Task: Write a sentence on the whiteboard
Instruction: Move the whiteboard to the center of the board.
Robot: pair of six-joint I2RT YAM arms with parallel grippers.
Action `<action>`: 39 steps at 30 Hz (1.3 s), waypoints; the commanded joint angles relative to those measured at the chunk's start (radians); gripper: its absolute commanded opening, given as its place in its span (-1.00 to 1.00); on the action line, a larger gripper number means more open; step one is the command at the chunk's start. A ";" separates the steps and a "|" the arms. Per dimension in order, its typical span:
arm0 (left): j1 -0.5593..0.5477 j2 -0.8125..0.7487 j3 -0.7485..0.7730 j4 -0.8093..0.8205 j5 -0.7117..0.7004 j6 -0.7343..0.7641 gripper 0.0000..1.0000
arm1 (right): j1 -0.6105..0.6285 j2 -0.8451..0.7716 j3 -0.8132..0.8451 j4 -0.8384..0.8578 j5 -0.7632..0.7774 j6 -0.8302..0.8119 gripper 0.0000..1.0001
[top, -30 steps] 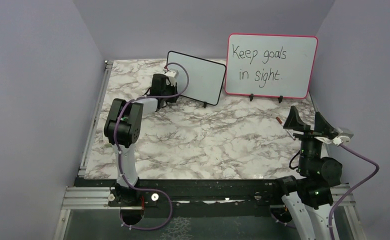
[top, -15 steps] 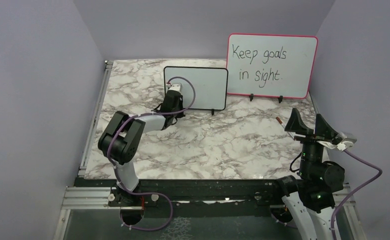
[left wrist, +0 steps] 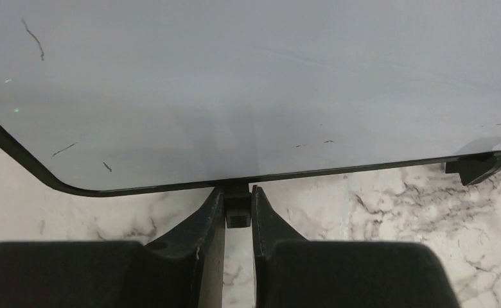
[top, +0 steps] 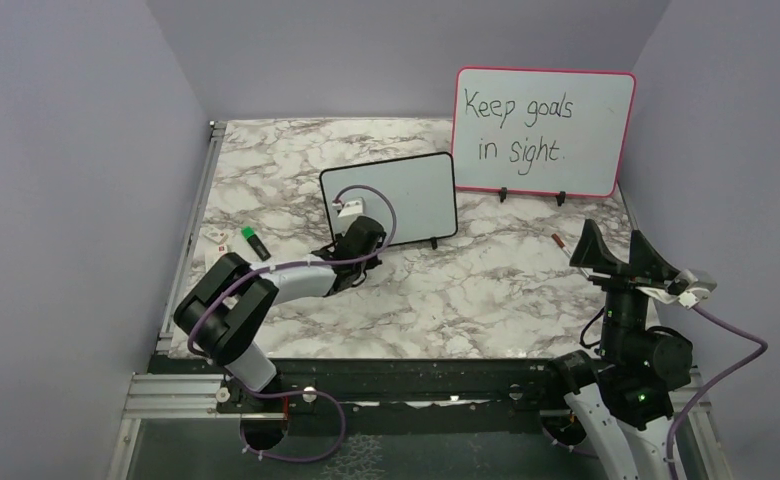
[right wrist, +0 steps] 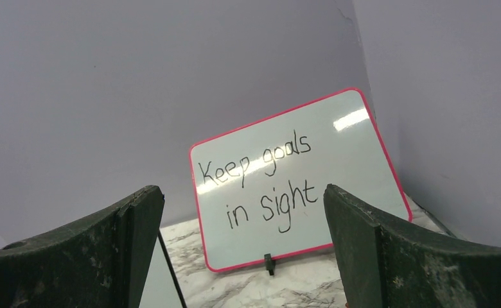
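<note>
The whiteboard's black foot [left wrist: 237,210] is in my left gripper and the marble in front [top: 411,290] is clear, so I go on pulling until the whiteboard stands in the centre before I let go.
The whiteboard [top: 406,190] is small, black-framed and white, and stands slightly tilted mid-table. My left gripper [top: 364,243] is at its lower left edge. In the left wrist view the whiteboard [left wrist: 267,83] fills the top, and my left gripper [left wrist: 237,199] is shut on its small black foot [left wrist: 237,215]. The other foot [left wrist: 479,167] rests on the marble. No sentence shows on the board's face, only a few stray dark marks. My right gripper [top: 616,255] is raised at the right, open and empty, and in its own view the right gripper [right wrist: 241,189] holds nothing.
A larger pink-framed board [top: 543,130] reading "Keep goals in sight" stands at the back right; the pink-framed board [right wrist: 293,186] is also seen past my right fingers. A green-and-black marker [top: 255,242] and a white piece [top: 216,238] lie at the left. A reddish marker tip [top: 558,240] lies near the right gripper.
My left gripper has pulled the whiteboard from the back toward the middle of the table and turned it. The items at the left have come into view. The right arm shifted slightly nearer.
</note>
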 commanded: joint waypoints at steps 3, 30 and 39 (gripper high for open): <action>-0.146 -0.050 -0.028 -0.135 -0.147 -0.201 -1.00 | 0.017 -0.017 0.008 -0.019 0.038 0.013 1.00; -0.508 0.147 0.266 -0.537 -0.367 -0.565 -0.80 | 0.042 -0.020 0.021 -0.037 0.062 0.021 1.00; -0.516 0.076 0.264 -0.579 -0.379 -0.570 -0.32 | 0.044 -0.019 0.018 -0.038 0.062 0.018 1.00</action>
